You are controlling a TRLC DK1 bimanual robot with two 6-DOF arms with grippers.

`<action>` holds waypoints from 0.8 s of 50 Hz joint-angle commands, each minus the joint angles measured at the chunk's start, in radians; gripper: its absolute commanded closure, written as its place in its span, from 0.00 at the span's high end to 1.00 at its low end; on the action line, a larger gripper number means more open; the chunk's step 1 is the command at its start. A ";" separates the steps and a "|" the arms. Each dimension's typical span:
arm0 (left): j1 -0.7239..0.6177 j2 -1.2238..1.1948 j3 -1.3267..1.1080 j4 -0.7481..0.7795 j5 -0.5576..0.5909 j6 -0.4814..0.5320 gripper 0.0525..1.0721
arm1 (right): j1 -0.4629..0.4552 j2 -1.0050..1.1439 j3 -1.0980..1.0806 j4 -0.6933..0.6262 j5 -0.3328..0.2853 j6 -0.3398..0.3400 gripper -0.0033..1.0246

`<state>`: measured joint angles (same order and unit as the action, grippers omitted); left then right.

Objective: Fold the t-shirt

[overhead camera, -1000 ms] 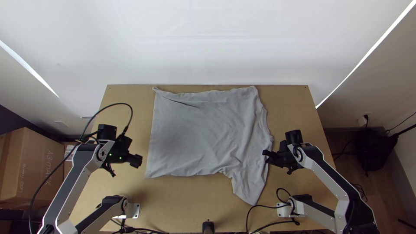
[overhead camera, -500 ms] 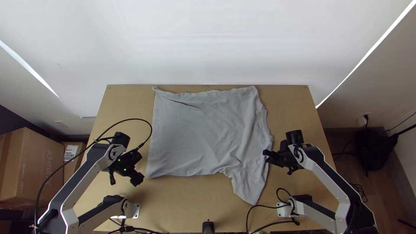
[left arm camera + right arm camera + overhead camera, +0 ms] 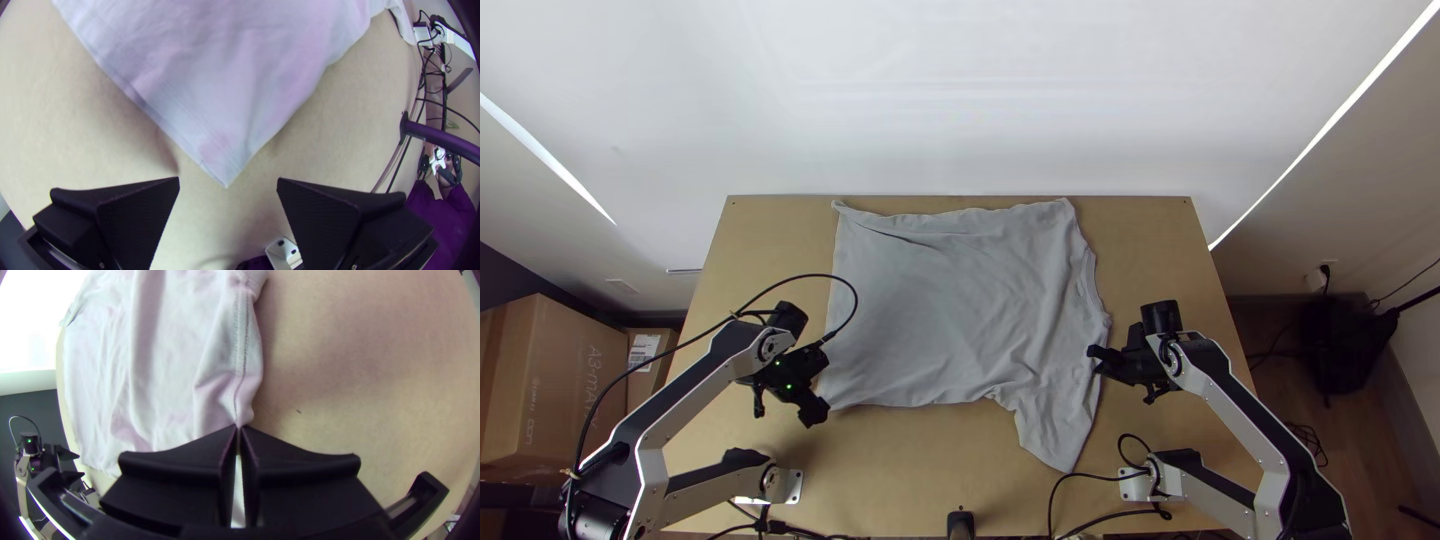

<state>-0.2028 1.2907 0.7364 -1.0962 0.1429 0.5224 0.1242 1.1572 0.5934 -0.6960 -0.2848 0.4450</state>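
The t-shirt's far edge (image 3: 960,214) will fold over in one long piece when I carry it inward, because loose creases (image 3: 898,236) run along the t-shirt's limp side.
A light grey t-shirt (image 3: 950,300) lies spread on the table, with wrinkles towards its right side and a sleeve pointing to the near edge. My left gripper (image 3: 816,412) is at the shirt's near left corner. In the left wrist view the left gripper (image 3: 228,182) stands open, the corner of the shirt (image 3: 225,155) between and just beyond its fingers. At the shirt's right edge is my right gripper (image 3: 1092,360). The right wrist view has the right gripper (image 3: 238,429) closed on a pinch of the shirt (image 3: 220,390) beside a stitched seam.
Bare wooden table (image 3: 1160,250) surrounds the shirt. Black cables (image 3: 1080,480) run by the right arm's base at the near edge. Cardboard boxes (image 3: 550,390) stand off the table's left side. A white wall (image 3: 960,100) rises behind the far edge.
My left gripper has moved right and nearer the table's front edge, to the shirt's near left corner. The right arm and the shirt have stayed as they were.
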 commanded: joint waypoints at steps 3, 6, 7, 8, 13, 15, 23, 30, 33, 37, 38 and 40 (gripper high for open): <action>-0.043 0.045 0.020 0.033 0.017 -0.038 0.94 | 0.006 -0.017 -0.003 -0.003 0.013 0.021 0.03; -0.053 0.062 0.021 0.042 0.017 -0.047 0.94 | 0.006 -0.024 -0.001 -0.003 0.015 0.020 0.03; -0.056 0.067 0.023 0.045 0.017 -0.048 0.94 | 0.006 -0.025 0.000 -0.003 0.015 0.020 0.03; -0.056 0.070 0.021 0.053 0.017 -0.051 0.94 | 0.003 -0.027 -0.001 -0.003 0.016 0.020 0.03; -0.070 0.075 0.020 0.061 0.024 -0.062 0.84 | -0.003 -0.031 0.000 -0.003 0.022 0.018 0.03; -0.073 0.068 0.018 0.061 0.040 -0.065 0.77 | -0.003 -0.036 -0.001 -0.003 0.024 0.018 0.03; -0.073 0.058 -0.008 0.082 0.047 -0.081 0.45 | -0.003 -0.050 -0.001 -0.005 0.032 0.018 0.03; -0.069 0.015 -0.029 0.105 0.078 -0.068 0.03 | -0.008 -0.068 -0.004 -0.008 0.044 0.018 0.03; -0.049 0.007 -0.028 0.110 0.078 -0.062 0.03 | -0.012 -0.082 -0.007 -0.008 0.065 0.018 0.03; 0.028 0.012 -0.014 0.142 0.078 -0.064 0.03 | -0.018 -0.109 -0.012 -0.010 0.085 0.018 0.03; 0.046 0.012 -0.011 0.148 0.078 -0.061 0.03 | -0.023 -0.119 -0.014 -0.011 0.090 0.018 0.03; 0.088 0.010 -0.005 0.165 0.078 -0.059 0.03 | -0.035 -0.133 -0.012 -0.013 0.108 0.015 0.03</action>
<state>-0.1936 1.3087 0.7311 -0.9569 0.2104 0.4530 0.1112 1.0660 0.5934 -0.6975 -0.2100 0.4450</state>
